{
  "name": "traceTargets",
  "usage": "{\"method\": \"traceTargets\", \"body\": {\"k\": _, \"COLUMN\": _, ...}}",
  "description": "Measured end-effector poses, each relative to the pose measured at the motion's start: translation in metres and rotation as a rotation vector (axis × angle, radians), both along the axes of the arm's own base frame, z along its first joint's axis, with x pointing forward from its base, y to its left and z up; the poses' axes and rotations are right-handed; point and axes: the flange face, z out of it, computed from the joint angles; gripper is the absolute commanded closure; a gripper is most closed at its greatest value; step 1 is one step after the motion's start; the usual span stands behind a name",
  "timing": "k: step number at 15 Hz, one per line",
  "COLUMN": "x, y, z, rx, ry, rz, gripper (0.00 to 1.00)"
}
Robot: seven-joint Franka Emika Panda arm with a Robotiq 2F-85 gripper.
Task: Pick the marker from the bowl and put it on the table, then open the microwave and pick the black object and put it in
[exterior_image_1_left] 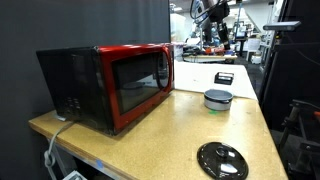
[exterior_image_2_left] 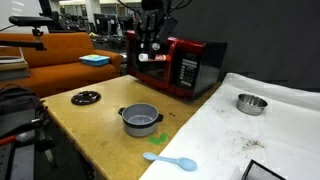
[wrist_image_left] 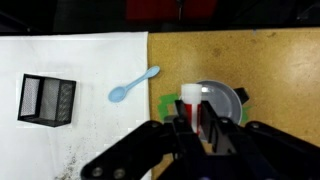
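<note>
The marker is clear above the grey bowl and the white cloth (exterior_image_2_left: 198,142) beside the blue spoon is open, so the robot's gripper keeps going down there and lets go of the marker.
My gripper (wrist_image_left: 196,128) is shut on the marker (wrist_image_left: 192,102), a white tube with a red band, which lies level between the jaws. In the wrist view the grey bowl (wrist_image_left: 225,100) lies well below it on the tan table (wrist_image_left: 280,70). In an exterior view the gripper (exterior_image_2_left: 149,52) hangs high in front of the red microwave (exterior_image_2_left: 187,68), above and behind the bowl (exterior_image_2_left: 140,120). The microwave (exterior_image_1_left: 112,85) has its door shut. The black object (wrist_image_left: 47,99), a small mesh box, sits on the white cloth.
A blue spoon (wrist_image_left: 133,85) lies on the white cloth (wrist_image_left: 80,60) near its edge. A flat black disc (exterior_image_2_left: 86,97) rests on the table's far corner. A second silver bowl (exterior_image_2_left: 252,103) stands on the cloth. A green patch (wrist_image_left: 166,106) marks the table beside the bowl.
</note>
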Motion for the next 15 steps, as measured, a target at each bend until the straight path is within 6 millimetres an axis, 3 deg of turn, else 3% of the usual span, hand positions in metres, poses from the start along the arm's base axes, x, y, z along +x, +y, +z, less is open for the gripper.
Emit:
{"method": "traceTargets", "body": {"k": 3, "x": 0.012, "y": -0.049, "z": -0.015, "rx": 0.056, "ry": -0.054, "rz": -0.109, "gripper": 0.95}}
{"method": "traceTargets", "body": {"k": 7, "x": 0.027, "y": -0.101, "z": -0.058, "rx": 0.119, "ry": -0.072, "rz": -0.214, "gripper": 0.95}}
{"method": "traceTargets", "body": {"k": 15, "x": 0.052, "y": -0.128, "z": -0.148, "rx": 0.141, "ry": -0.079, "rz": -0.349, "gripper": 0.95}}
